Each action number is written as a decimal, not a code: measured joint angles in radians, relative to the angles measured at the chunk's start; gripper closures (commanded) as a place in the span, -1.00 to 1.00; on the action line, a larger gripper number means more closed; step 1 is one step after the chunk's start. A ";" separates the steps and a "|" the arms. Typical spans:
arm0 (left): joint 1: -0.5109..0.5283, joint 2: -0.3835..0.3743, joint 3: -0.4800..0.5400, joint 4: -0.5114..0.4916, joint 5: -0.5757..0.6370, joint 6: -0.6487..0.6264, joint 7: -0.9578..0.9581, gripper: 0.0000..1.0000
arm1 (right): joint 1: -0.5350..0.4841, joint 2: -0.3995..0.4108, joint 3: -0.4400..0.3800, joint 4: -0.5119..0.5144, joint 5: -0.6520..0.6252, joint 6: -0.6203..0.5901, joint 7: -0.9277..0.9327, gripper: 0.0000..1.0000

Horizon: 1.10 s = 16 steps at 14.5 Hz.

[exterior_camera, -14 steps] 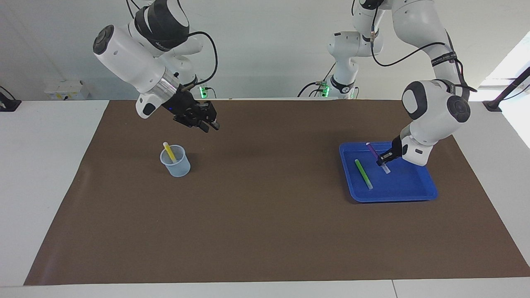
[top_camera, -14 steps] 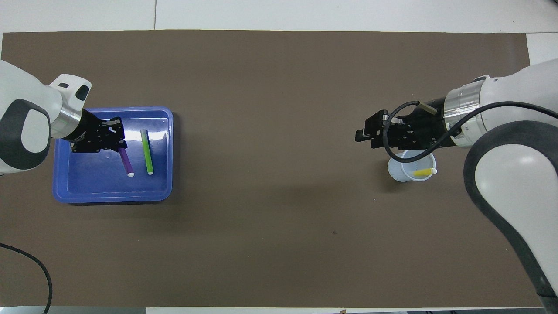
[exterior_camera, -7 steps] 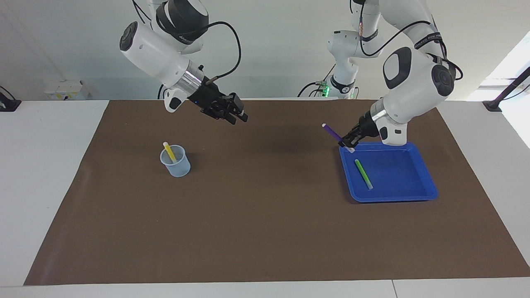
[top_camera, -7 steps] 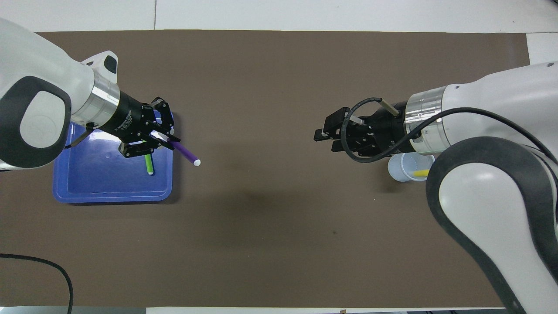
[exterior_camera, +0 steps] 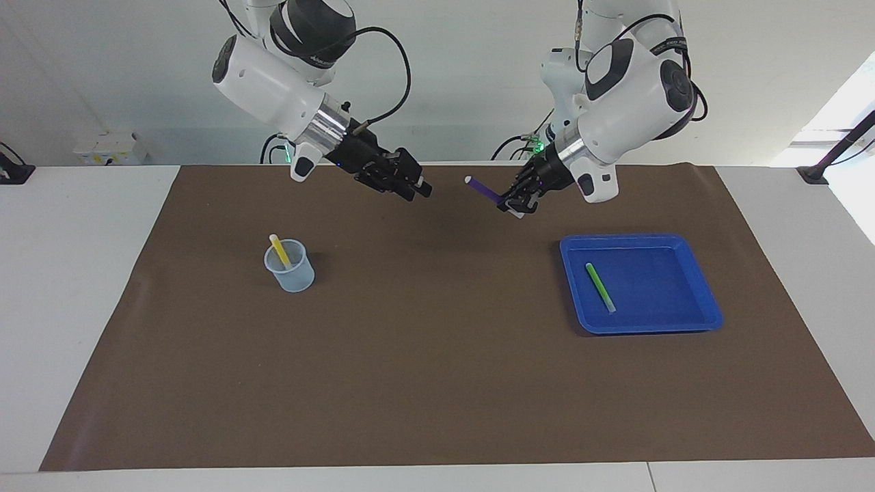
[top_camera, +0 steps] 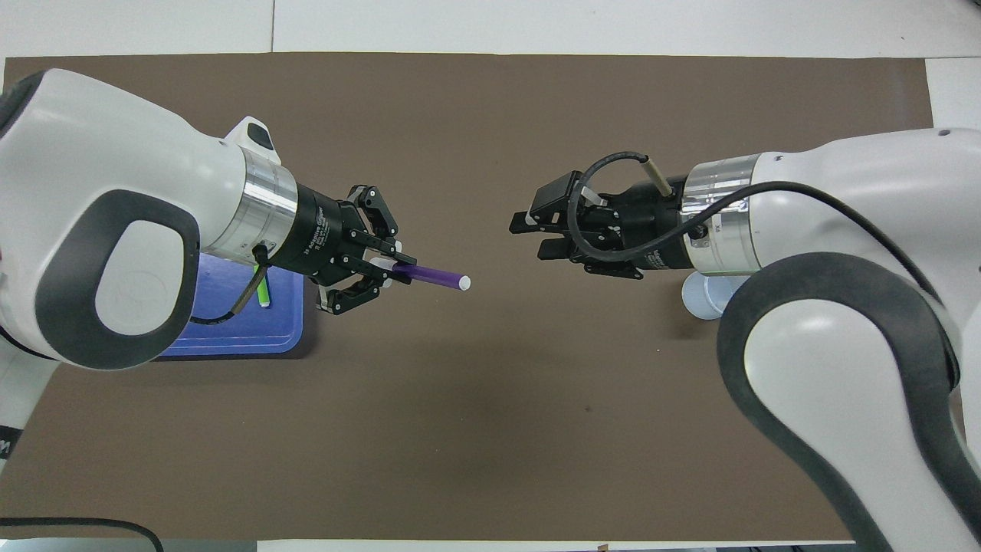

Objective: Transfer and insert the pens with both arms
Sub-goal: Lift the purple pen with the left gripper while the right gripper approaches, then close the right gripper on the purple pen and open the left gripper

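My right gripper keeps going toward the pale tip (top_camera: 464, 282) until its fingers close around the tip, because the purple pen's free half (top_camera: 436, 275) sticks out clear of my left gripper.
My left gripper (exterior_camera: 516, 201) is shut on one end of the purple pen (exterior_camera: 482, 189) and holds it up over the mat's middle, toward the robots' edge. The pen's free pale tip points at my right gripper (exterior_camera: 417, 188). That gripper is open and empty in the air, a short gap from the tip. Overhead, the left gripper (top_camera: 387, 268), the purple pen (top_camera: 433, 276) and the right gripper (top_camera: 529, 234) face each other. The yellow pen (exterior_camera: 279, 251) leans in a pale blue cup (exterior_camera: 290, 270). The green pen (exterior_camera: 600, 288) lies in the blue tray (exterior_camera: 642, 321).
A brown mat (exterior_camera: 437, 355) covers the table. The cup stands toward the right arm's end, the tray toward the left arm's end. Overhead, the cup (top_camera: 701, 295) and the tray (top_camera: 230, 345) are mostly covered by the arms.
My left gripper lifted the purple pen out of the tray and carried it toward the table's middle. My right gripper moved from over the cup toward the middle, facing the pen.
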 measured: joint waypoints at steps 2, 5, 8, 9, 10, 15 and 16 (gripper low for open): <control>-0.021 -0.036 0.000 -0.077 -0.070 0.082 -0.032 1.00 | 0.036 0.000 0.001 0.000 0.000 0.031 0.050 -0.02; -0.039 -0.093 0.000 -0.190 -0.169 0.170 -0.051 1.00 | 0.052 -0.004 0.001 0.000 0.000 0.037 0.061 -0.02; -0.039 -0.127 0.007 -0.248 -0.227 0.200 -0.065 1.00 | 0.048 -0.005 -0.002 -0.006 0.000 0.036 0.030 -0.02; -0.039 -0.133 0.009 -0.257 -0.236 0.207 -0.076 1.00 | 0.049 -0.005 -0.002 -0.008 0.000 0.036 0.023 -0.02; -0.039 -0.136 0.010 -0.263 -0.240 0.214 -0.089 1.00 | 0.050 -0.006 -0.001 -0.011 0.000 0.036 0.022 -0.01; -0.042 -0.136 0.008 -0.269 -0.257 0.259 -0.135 1.00 | 0.053 -0.011 0.002 -0.019 0.000 0.036 0.018 0.01; -0.042 -0.136 0.008 -0.270 -0.261 0.262 -0.137 1.00 | 0.056 -0.012 0.002 -0.019 0.000 0.036 0.017 0.02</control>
